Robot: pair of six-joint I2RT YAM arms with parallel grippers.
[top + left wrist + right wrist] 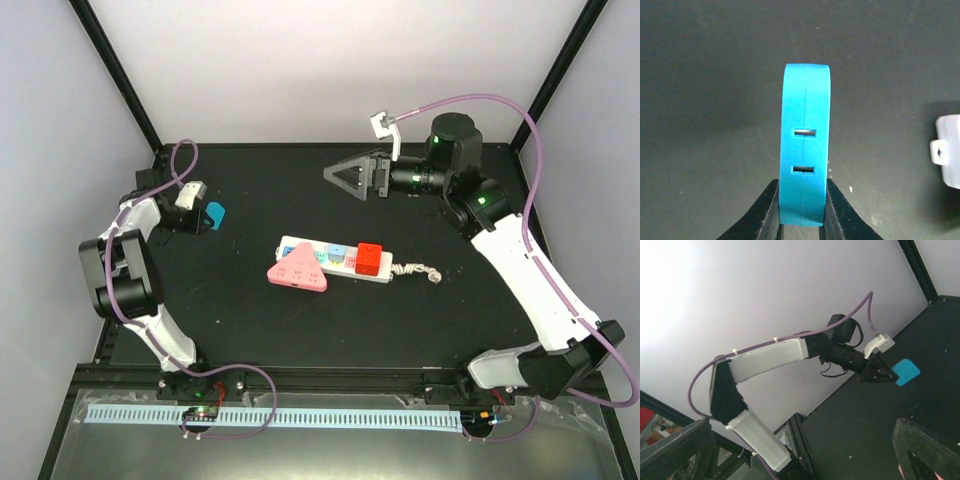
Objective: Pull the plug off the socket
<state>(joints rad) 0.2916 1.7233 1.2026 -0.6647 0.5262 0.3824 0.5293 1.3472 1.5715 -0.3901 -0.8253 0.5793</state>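
I keep lowering the blue plug [215, 214] with my left gripper until it touches the table, then let go, because the plug is over open black table [226, 224], away from the socket.
The socket, a long white power strip [334, 254] with pastel outlet faces and a short twisted cord [420, 270], lies at the middle of the black table. A pink triangular plug [297, 271] sits at its left end and a red square plug [370, 259] toward its right end. My left gripper [205, 217] is at the far left, apart from the strip, shut on a blue plug [805, 145], which also shows in the top view [216, 214] and right wrist view [905, 372]. My right gripper [345, 178] is open and empty, raised behind the strip.
A white object [947, 150] shows at the right edge of the left wrist view. Black frame posts stand at the table's back corners. The pale walls close in the back and sides.
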